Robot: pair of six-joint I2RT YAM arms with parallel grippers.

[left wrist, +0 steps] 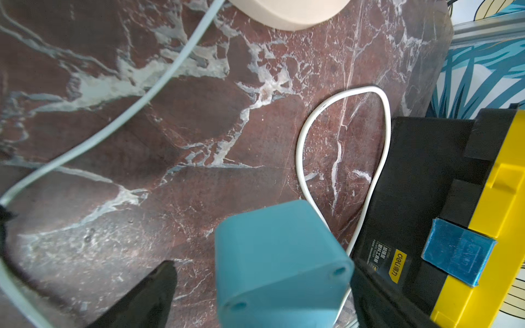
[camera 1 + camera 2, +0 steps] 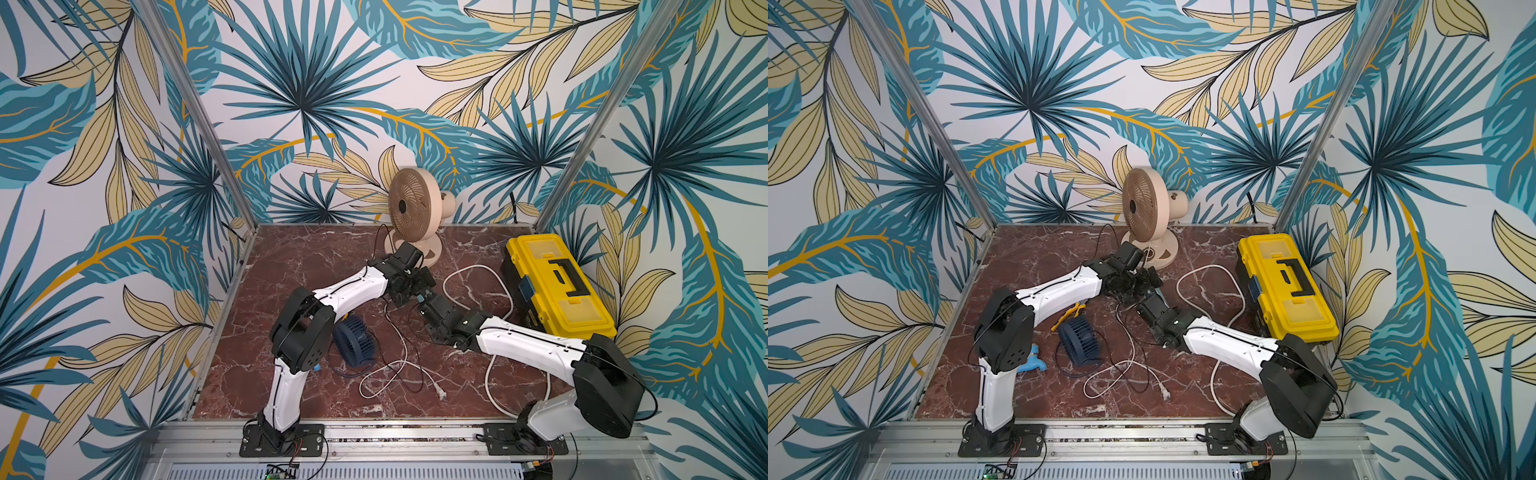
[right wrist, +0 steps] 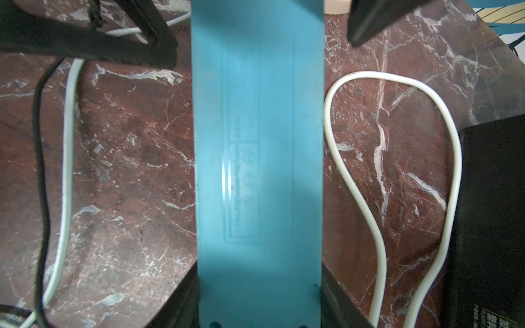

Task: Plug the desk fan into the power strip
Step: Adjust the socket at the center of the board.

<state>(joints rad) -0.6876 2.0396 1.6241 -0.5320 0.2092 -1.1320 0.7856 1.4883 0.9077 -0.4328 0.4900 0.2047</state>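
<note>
Next, my left gripper takes the power strip by its loose end [image 1: 279, 246] and helps turn the sockets up before plugging, because the power strip's plain back [image 3: 258, 158] is facing up in my right gripper.
The power strip [image 3: 257, 142] is a light-blue bar held off the table, its plain back facing the right wrist camera. My right gripper [image 3: 260, 298] is shut across its width near one end. Its other end [image 1: 278, 255] sits between the wide-open fingers of my left gripper [image 1: 264, 269], with a clear gap on one side. Both grippers meet mid-table in both top views, left gripper [image 2: 415, 286] and right gripper [image 2: 424, 305]. The strip's thick white cord [image 2: 457, 272] loops toward the toolbox. The beige desk fan [image 2: 415, 216] stands upright at the back edge.
A yellow and black toolbox [image 2: 557, 286] fills the right side. A small navy fan [image 2: 354, 338] lies beside the left arm. A thin white cable [image 2: 401, 345] ending in a plug [image 2: 440, 392] and black cords sprawl over the front middle. Yellow-handled pliers [image 2: 1071, 311] lie under the left arm.
</note>
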